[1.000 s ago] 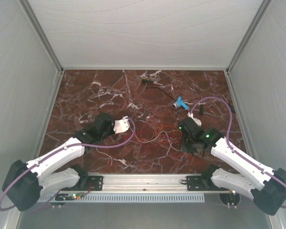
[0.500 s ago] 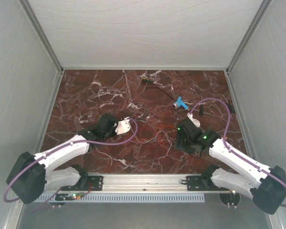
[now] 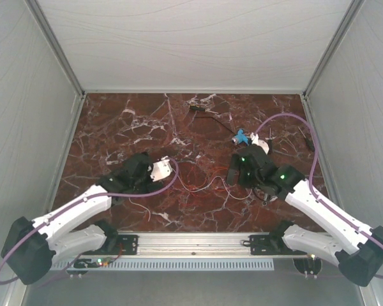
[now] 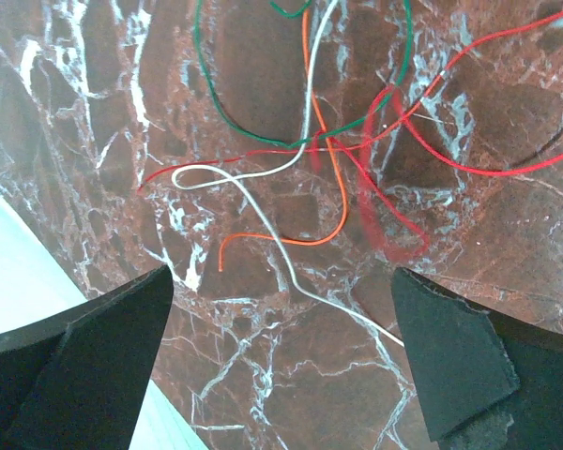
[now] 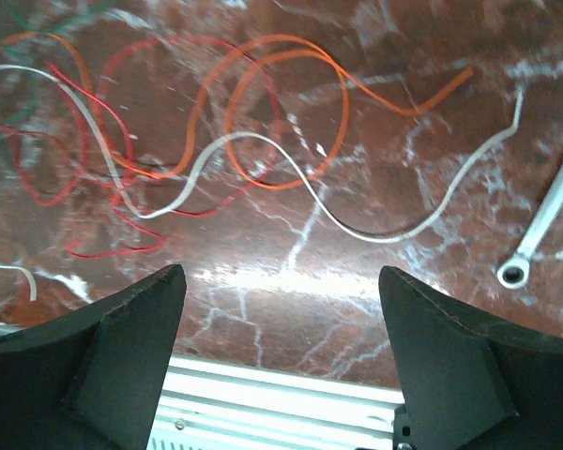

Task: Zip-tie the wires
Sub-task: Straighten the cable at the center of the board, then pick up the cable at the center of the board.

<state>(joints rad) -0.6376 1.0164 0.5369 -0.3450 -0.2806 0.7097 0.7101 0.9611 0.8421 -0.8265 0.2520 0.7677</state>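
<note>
The robot's open right gripper goes on moving toward the tangle's far side until it closes around the green wire, because the green wire runs that way, clear of the red and white wires.
The wires lie as a loose tangle of thin red, white, orange and green strands on the marble between my two grippers. The left gripper is at their left end. In the left wrist view it is open, with only a white strand running across the gap below and nothing gripped. The right gripper is at their right end. It is open too, above bare marble, with the orange and white strands beyond its fingertips. I cannot make out the zip tie.
A pale thin strip with a ring-shaped head lies at the right edge of the right wrist view. A small blue object and a dark object with a lead sit farther back. Grey walls enclose three sides, and a metal rail runs along the near edge.
Both grippers have opened and let the strands go; the wires now lie slack. The right arm has shifted back and a little left. The left gripper has barely moved.
</note>
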